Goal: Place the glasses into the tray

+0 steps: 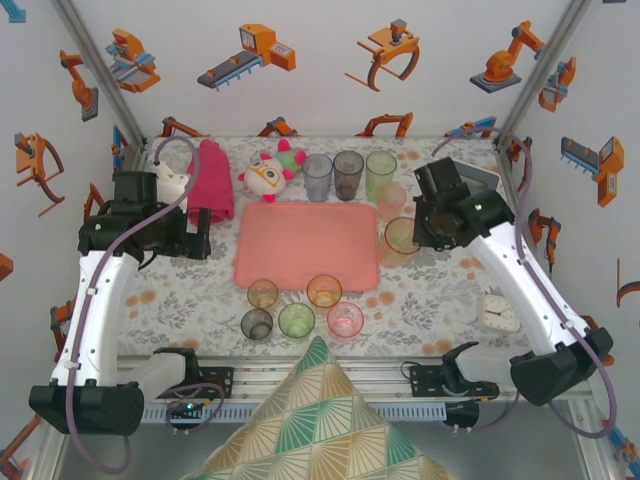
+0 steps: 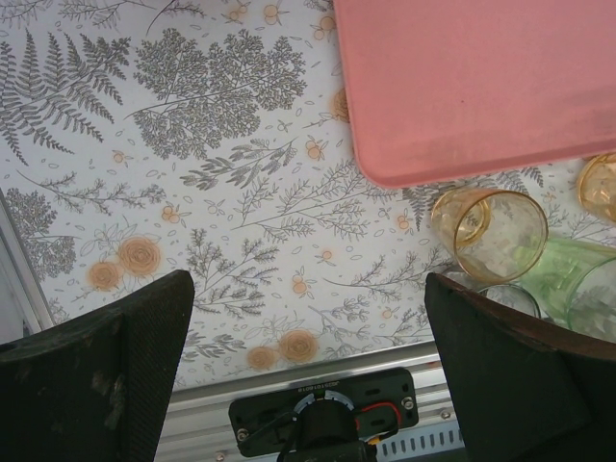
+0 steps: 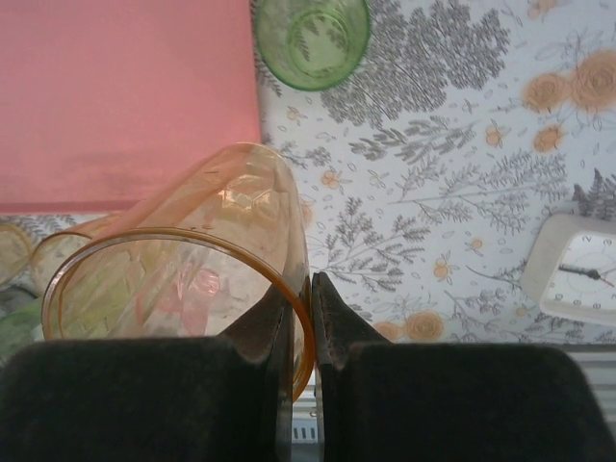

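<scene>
My right gripper keeps going to the tray's corner [image 1: 247,276] by the amber glass and lets go there, as the tray is empty and the tall orange glass [image 1: 397,244] is upright.
The salmon-pink tray [image 1: 306,245] lies bare in the middle of the table. My right gripper [image 1: 420,236] is shut on the rim of a tall orange glass [image 1: 400,240], just off the tray's right edge. In the right wrist view one finger is inside that orange glass [image 3: 192,260] and one outside, the gripper [image 3: 310,289] pinching its wall. Several glasses [image 1: 348,174] stand behind the tray, several more [image 1: 296,320] in front. My left gripper [image 1: 205,236] hangs open left of the tray; its view shows the gripper [image 2: 308,289] holding nothing, the tray corner [image 2: 481,87] and an amber glass [image 2: 491,231].
A magenta rolled towel [image 1: 210,180] and a plush toy [image 1: 272,170] lie at the back left. A white clock [image 1: 498,313] sits front right, a patterned pillow [image 1: 320,420] pokes over the near edge. A green glass [image 3: 311,38] stands beside the tray.
</scene>
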`<control>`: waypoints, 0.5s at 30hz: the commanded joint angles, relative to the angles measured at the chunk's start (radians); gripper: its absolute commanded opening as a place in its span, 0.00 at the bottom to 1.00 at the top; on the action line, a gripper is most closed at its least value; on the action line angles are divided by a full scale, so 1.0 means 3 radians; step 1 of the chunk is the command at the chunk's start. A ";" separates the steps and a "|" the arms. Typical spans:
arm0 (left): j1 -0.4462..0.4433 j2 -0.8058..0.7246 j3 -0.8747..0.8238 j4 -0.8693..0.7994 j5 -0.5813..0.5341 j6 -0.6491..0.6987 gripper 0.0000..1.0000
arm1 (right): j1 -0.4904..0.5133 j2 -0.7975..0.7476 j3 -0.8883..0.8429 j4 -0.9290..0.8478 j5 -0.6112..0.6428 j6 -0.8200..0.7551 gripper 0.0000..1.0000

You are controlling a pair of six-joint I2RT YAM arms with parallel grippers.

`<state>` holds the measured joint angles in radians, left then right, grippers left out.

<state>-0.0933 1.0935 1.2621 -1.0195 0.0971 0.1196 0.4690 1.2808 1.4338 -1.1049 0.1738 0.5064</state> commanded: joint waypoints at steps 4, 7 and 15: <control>-0.0019 -0.0019 0.0021 -0.0068 -0.0019 -0.0024 0.97 | 0.0232 0.0558 0.0649 -0.0079 0.0069 -0.0167 0.00; -0.0019 -0.0050 -0.0013 -0.0027 -0.0110 -0.0088 0.97 | 0.0418 0.0909 0.1049 -0.0106 0.0127 -0.0226 0.00; -0.0021 0.0003 0.0113 0.0059 -0.0330 -0.0277 0.97 | 0.0879 0.1890 0.2134 -0.0231 0.0231 -0.0307 0.00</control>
<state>-0.0933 1.0931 1.2613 -1.0145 0.0402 0.0776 0.6884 1.7790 1.9728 -1.1477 0.2192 0.4377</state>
